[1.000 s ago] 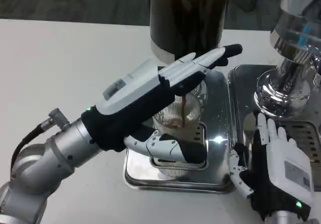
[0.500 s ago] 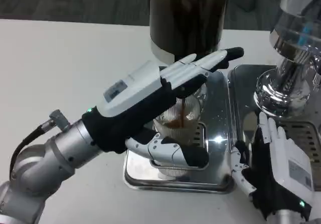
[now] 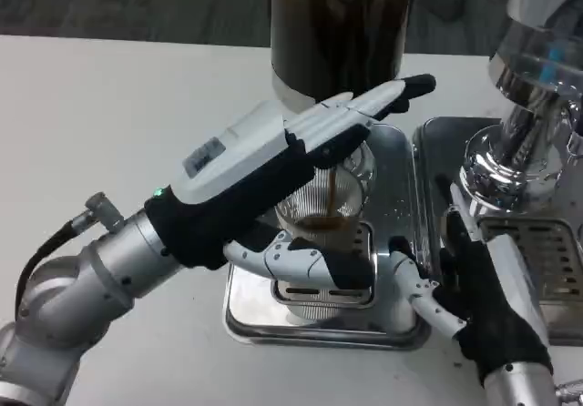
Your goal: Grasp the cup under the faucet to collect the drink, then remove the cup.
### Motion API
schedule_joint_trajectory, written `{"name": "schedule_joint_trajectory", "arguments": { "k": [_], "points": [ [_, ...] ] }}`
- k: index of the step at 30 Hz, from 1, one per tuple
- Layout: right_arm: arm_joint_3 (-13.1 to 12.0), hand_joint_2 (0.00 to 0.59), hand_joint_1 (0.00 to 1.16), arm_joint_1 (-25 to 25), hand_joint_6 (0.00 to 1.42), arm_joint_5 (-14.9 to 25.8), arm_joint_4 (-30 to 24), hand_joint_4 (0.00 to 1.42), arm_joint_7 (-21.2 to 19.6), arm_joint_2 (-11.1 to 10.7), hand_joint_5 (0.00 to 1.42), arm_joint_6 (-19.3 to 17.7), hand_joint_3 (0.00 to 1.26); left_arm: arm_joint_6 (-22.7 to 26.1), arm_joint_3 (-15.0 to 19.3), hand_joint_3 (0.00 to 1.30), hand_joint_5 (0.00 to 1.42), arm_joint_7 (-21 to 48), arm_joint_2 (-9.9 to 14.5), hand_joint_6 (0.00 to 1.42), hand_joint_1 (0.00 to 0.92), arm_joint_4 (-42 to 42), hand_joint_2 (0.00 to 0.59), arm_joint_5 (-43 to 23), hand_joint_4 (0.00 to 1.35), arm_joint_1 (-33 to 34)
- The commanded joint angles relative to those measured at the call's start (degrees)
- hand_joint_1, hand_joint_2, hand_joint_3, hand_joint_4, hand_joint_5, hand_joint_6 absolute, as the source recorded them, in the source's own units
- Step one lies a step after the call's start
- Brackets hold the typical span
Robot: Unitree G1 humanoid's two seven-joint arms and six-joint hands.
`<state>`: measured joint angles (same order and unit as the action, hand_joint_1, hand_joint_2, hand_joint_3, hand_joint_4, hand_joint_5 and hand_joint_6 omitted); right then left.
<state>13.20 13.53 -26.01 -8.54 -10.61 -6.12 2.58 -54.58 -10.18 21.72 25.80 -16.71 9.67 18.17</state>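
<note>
Brown drink [image 3: 324,223] sits low in the ribbed cup [image 3: 305,202], so I expect the drink to stay well below the cup's rim when the robot carries the cup out.
A clear ribbed cup [image 3: 321,213] stands on the chrome drip tray [image 3: 405,331] beneath the dark drink dispenser [image 3: 342,24]. A thin brown stream [image 3: 333,187] falls into it, and brown drink lies in its lower part. My left hand [image 3: 260,174] is open around the cup: its thumb [image 3: 310,265] crosses the near side while its fingers [image 3: 383,104] stretch past the far side above the rim. My right hand [image 3: 483,292] hovers at the tray's right edge, turned on its side, fingers apart and holding nothing.
A chrome second dispenser [image 3: 524,142] stands at the right over its own tray with a slotted grate [image 3: 547,242]. White table surface [image 3: 109,115] stretches to the left. The right hand hovers over the right tray's near left corner.
My right hand has shifted left and rolled onto its side, thumb now reaching toward the tray's corner. The left hand stays open around the cup, and the drink keeps pouring.
</note>
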Motion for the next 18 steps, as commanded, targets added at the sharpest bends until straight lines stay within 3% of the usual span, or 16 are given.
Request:
{"name": "schedule_joint_trajectory", "arguments": {
  "k": [1, 5, 10, 18],
  "points": [
    [-0.9, 0.298, 0.5, -1.8, 0.0, 3.1, 1.5, 0.0, 2.9, -0.8, 0.0, -1.9, 0.0, -0.7, -1.0, 0.0, 0.09, 0.7, 0.5, 0.09, 0.0, -1.1, 0.111, 1.2, 0.0, 0.2],
    [-0.8, 0.244, 0.56, -2.6, 0.0, 4.2, 2.2, 0.0, 4.5, -1.1, 0.0, -1.7, 0.0, -1.0, -0.8, 0.0, 0.09, 0.5, 0.3, 0.09, 0.0, -1.3, 0.111, 0.6, 0.0, 0.1],
    [-0.6, 0.23, 0.6, -4.9, 0.0, 4.3, 3.8, 0.0, 6.3, -1.9, 0.0, -1.8, 0.0, -1.1, -0.9, 0.0, 0.09, 0.5, 0.5, 0.09, 0.0, -1.2, 0.111, 0.7, 0.0, 0.2],
    [0.1, 0.223, 0.62, -8.6, 0.0, 4.4, 7.1, 0.0, 7.3, -1.3, 0.0, -2.7, 0.0, -0.7, -0.6, 0.0, 0.09, 0.5, 1.1, 0.08, 0.0, -1.0, 0.111, 1.1, 0.0, 0.4]
  ]
}}
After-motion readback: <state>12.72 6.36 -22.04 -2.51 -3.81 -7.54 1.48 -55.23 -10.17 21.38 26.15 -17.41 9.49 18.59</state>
